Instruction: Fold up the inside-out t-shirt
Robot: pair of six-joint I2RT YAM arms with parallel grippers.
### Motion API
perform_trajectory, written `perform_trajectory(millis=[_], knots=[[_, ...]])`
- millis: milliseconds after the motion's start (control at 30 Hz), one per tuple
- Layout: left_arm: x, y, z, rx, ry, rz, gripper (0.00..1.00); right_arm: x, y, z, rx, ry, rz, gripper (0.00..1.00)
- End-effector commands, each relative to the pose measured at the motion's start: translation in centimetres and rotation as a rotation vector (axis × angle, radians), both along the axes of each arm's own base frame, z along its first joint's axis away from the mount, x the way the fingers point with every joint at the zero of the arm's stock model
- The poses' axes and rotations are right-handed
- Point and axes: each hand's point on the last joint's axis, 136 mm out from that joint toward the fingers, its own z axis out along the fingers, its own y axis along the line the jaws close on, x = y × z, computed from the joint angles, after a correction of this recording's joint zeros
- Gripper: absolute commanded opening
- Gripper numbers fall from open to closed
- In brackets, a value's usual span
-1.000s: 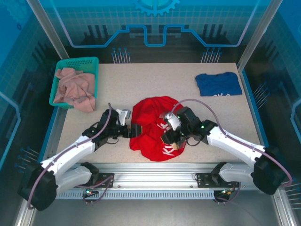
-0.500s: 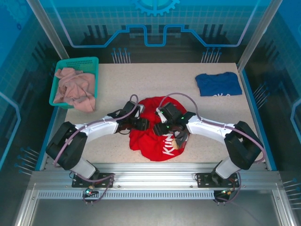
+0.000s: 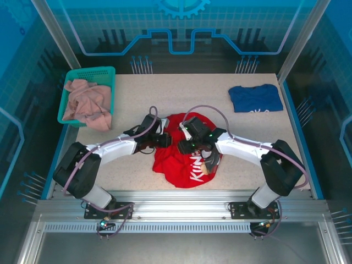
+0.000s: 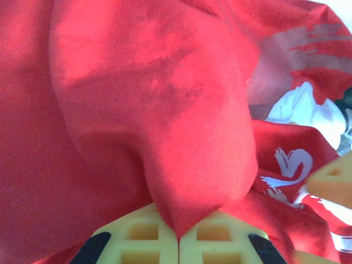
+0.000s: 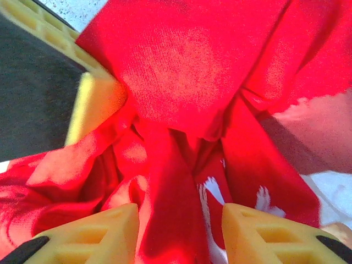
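Observation:
The t-shirt (image 3: 175,135) lies bunched next to my left gripper's hold, so next my right gripper rises away and draws the crumpled shirt (image 3: 197,168) out to the right before I fold.
The inside-out t-shirt (image 3: 171,160) lies crumpled in a red heap at the table's near middle, white print showing. My left gripper (image 3: 166,140) is at the heap's upper left edge. In the left wrist view it (image 4: 179,235) is shut on a fold of the t-shirt (image 4: 165,110). My right gripper (image 3: 183,147) sits just right of it, on top of the heap. In the right wrist view its yellow fingers (image 5: 118,226) stand apart, and a ridge of the t-shirt (image 5: 176,198) runs between them.
A teal basket (image 3: 108,72) with a pinkish-beige garment (image 3: 85,104) stands at the back left. A dark blue t-shirt (image 3: 254,98) lies at the back right. The table's metal front rail (image 3: 181,198) runs just below the heap.
Both arms have reached in over the red heap and now sit close together. The left jaws have closed onto a fold of the cloth. The right jaws have narrowed a little.

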Motion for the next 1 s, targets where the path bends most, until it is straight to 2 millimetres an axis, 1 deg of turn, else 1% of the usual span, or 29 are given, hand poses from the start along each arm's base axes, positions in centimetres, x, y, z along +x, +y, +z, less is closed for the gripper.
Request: perform_trajectory(millis=[0,33,67,133,167,200,233,333,367,433,500,567,667,733,800,833,900,933,967], knots=[[-0.3,-0.3,1.0,-0.053,-0.007,-0.008,0.01,0.5,1.7,-0.7,0.004,0.003,0.032,0.42],[-0.3,-0.1,1.0,-0.052,-0.008,-0.005,0.01,0.7,1.9,-1.0,0.003,0.005,0.035,0.40],[-0.3,0.0,1.0,-0.050,-0.006,-0.002,0.01,0.9,2.1,-1.1,0.006,0.005,0.035,0.36],[-0.3,0.3,1.0,-0.046,-0.008,0.005,0.01,1.4,2.0,-0.7,0.011,-0.007,0.024,0.17],[-0.2,0.7,1.1,-0.041,-0.012,0.017,0.01,1.6,1.8,0.1,0.018,-0.013,0.024,0.09],[-0.2,1.1,1.2,-0.034,-0.013,0.030,0.01,1.7,1.6,1.1,0.028,-0.026,0.026,0.04],[0.0,1.6,1.3,-0.025,-0.018,0.052,0.01,1.6,1.2,2.6,0.050,-0.047,0.031,0.00],[0.7,3.2,2.4,-0.039,-0.047,0.123,0.02,0.5,0.6,8.3,0.211,-0.105,0.095,0.00],[0.9,3.6,3.0,-0.061,-0.059,0.140,0.02,-0.1,0.4,10.3,0.289,-0.117,0.125,0.00],[1.4,4.2,4.5,-0.116,-0.088,0.167,0.02,-0.6,-0.1,13.5,0.398,-0.140,0.154,0.00],[1.8,4.6,6.4,-0.181,-0.123,0.186,0.02,-0.5,-1.0,16.0,0.464,-0.173,0.164,0.00],[2.3,5.2,8.5,-0.243,-0.156,0.208,0.03,0.0,-1.9,18.3,0.520,-0.212,0.153,0.00],[3.0,6.0,11.4,-0.293,-0.213,0.232,0.03,0.8,-2.3,21.8,0.593,-0.271,0.167,0.00],[3.3,6.4,12.4,-0.279,-0.237,0.239,0.03,0.9,-1.9,23.5,0.619,-0.298,0.193,0.00],[3.9,6.9,12.4,-0.236,-0.242,0.257,0.03,0.7,-1.5,24.9,0.653,-0.309,0.227,0.00],[4.2,7.4,12.0,-0.194,-0.236,0.279,0.03,0.6,-1.2,25.4,0.673,-0.309,0.246,0.00],[5.0,8.9,10.5,-0.097,-0.217,0.339,0.08,0.6,-0.9,25.2,0.689,-0.289,0.251,0.00],[5.3,9.7,9.8,-0.045,-0.203,0.364,0.14,0.8,-0.8,24.5,0.683,-0.271,0.245,0.00],[5.5,10.2,9.2,-0.004,-0.192,0.374,0.23,1.0,-0.8,23.8,0.675,-0.254,0.232,0.00]])
